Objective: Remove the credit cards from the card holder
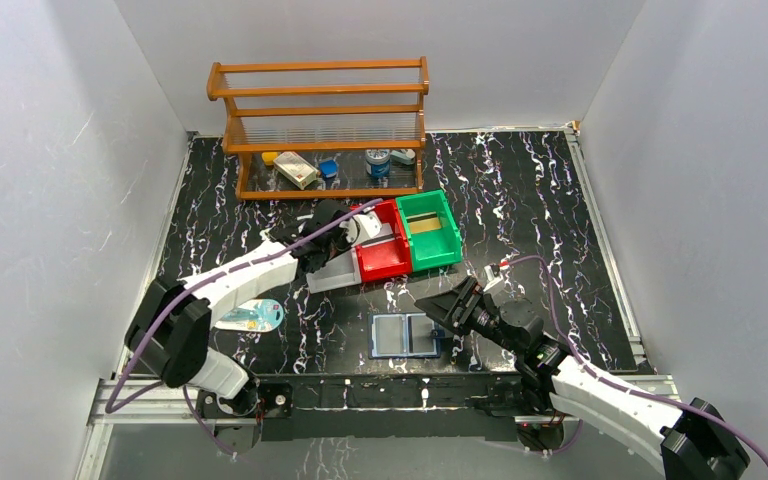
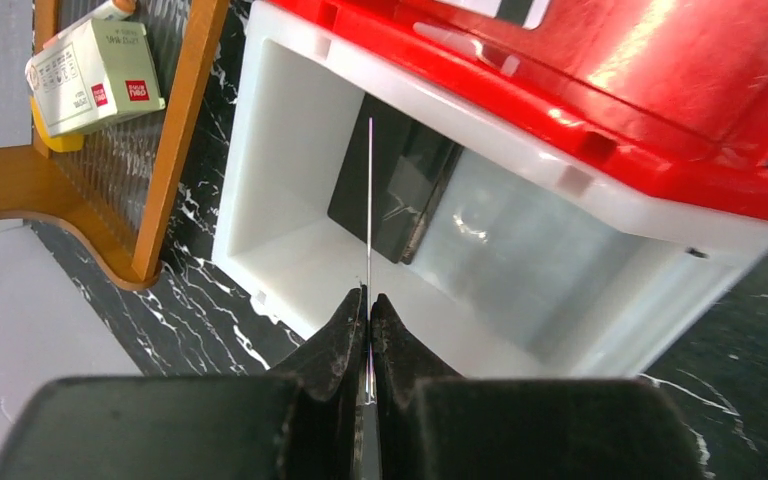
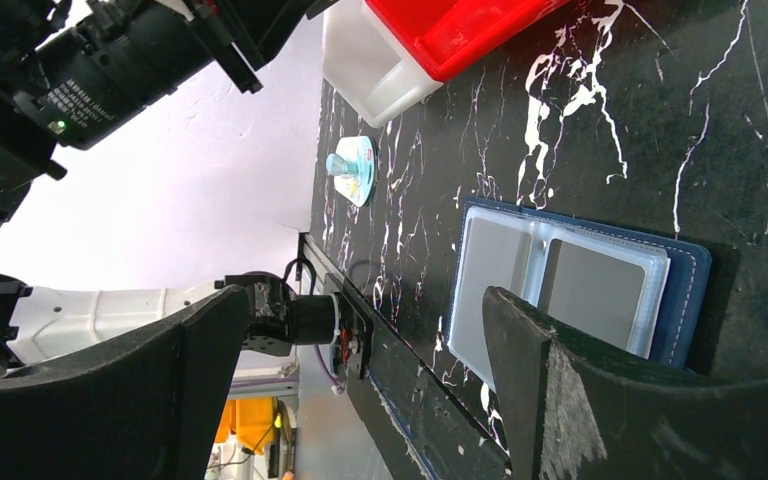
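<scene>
My left gripper should keep going down and let go low in the white bin, because the thin credit card (image 2: 370,195) is inside the white bin's rim and over the dark card (image 2: 400,185).
The card holder (image 1: 407,335) lies open and flat near the table's front edge, its lighter blue inner faces up; it also shows in the right wrist view (image 3: 570,290). My right gripper (image 1: 447,308) is open and empty just right of it, jaws (image 3: 365,310) wide apart. My left gripper (image 1: 345,222) is shut on a thin credit card (image 2: 370,200), seen edge-on, and holds it over the white bin (image 2: 290,250). Its tips (image 2: 369,300) pinch the card's near end. A dark card (image 2: 390,190) leans inside that bin.
A red bin (image 1: 385,255) and a green bin (image 1: 430,228) stand beside the white bin (image 1: 332,275). A wooden rack (image 1: 325,110) with small items stands behind. A white oval packet (image 1: 252,316) lies at front left. White walls enclose the table.
</scene>
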